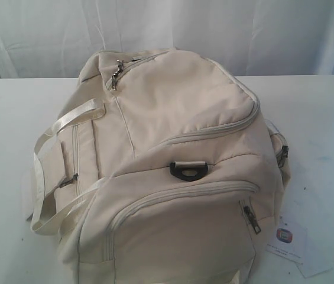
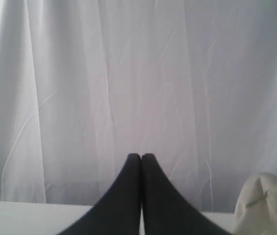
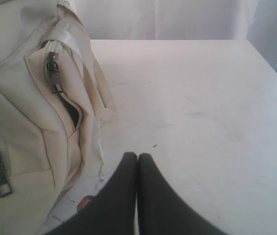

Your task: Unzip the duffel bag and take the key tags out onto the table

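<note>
Next, I grab the zip seam (image 1: pixel 171 141) next to the D-ring with my left gripper and pull the duffel bag around, because the side pocket (image 1: pixel 281 155) is folded along the duffel bag's edge.
The cream duffel bag (image 1: pixel 167 171) fills the middle of the white table (image 1: pixel 308 112), its main zips closed; a side pocket (image 3: pixel 72 112) gapes slightly in the right wrist view. No key tags show in any view. Neither gripper appears in the exterior view. My left gripper (image 2: pixel 141 156) is shut and empty, facing the curtain, with a corner of the bag (image 2: pixel 268 205) off to one side. Shut and empty too, my right gripper (image 3: pixel 137 156) hovers over the table (image 3: pixel 202 107) beside the bag (image 3: pixel 25 98).
A white paper card with a red-blue logo (image 1: pixel 286 238) lies on the table by the bag's right end; the card (image 3: pixel 74 205) also shows under my right gripper. A black D-ring (image 1: pixel 188 170) sits on the bag. White curtain (image 1: pixel 167 29) hangs behind the table.
</note>
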